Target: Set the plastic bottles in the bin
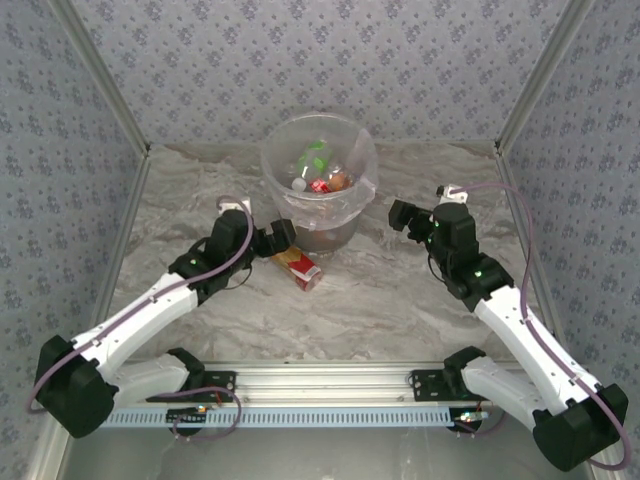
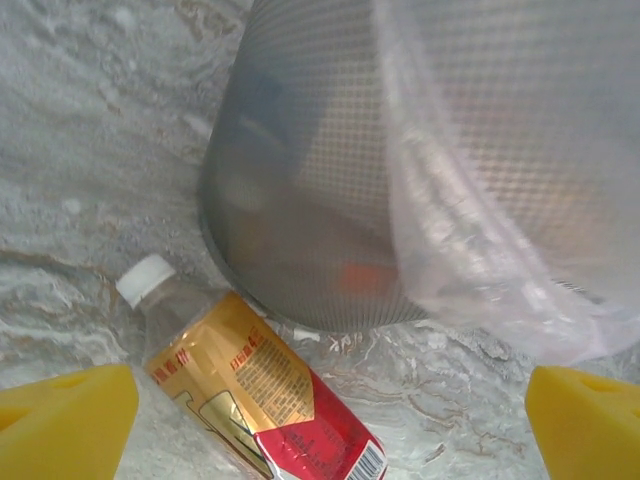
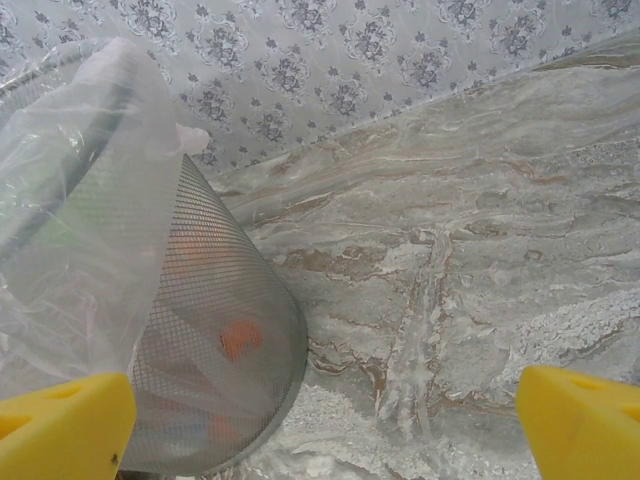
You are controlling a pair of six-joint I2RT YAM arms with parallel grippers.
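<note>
The left gripper's open fingers are wider apart than the bottle's body [image 2: 265, 395], so it should keep going down until they are on either side of its gold label [image 2: 240, 365], and then close.
One plastic bottle [image 1: 298, 266] with a gold and red label and a white cap lies on its side on the table, just in front of the bin [image 1: 318, 185]. Seen from the left wrist, this bottle [image 2: 250, 390] rests against the bin's mesh wall [image 2: 320, 180]. My left gripper [image 1: 275, 238] hovers over it, open, the yellow fingertips [image 2: 65, 420] wide apart and touching nothing. Several bottles [image 1: 318, 170] lie inside the bin. To the right of the bin my right gripper [image 1: 405, 215] is open and empty. The right wrist view has the bin [image 3: 190, 350] at the left.
A clear plastic bag [image 2: 480, 200] hangs over the bin's rim. Patterned walls [image 1: 320, 60] close in the marbled table [image 1: 380, 310] at the back and both sides. A metal rail [image 1: 320, 385] runs along the near edge.
</note>
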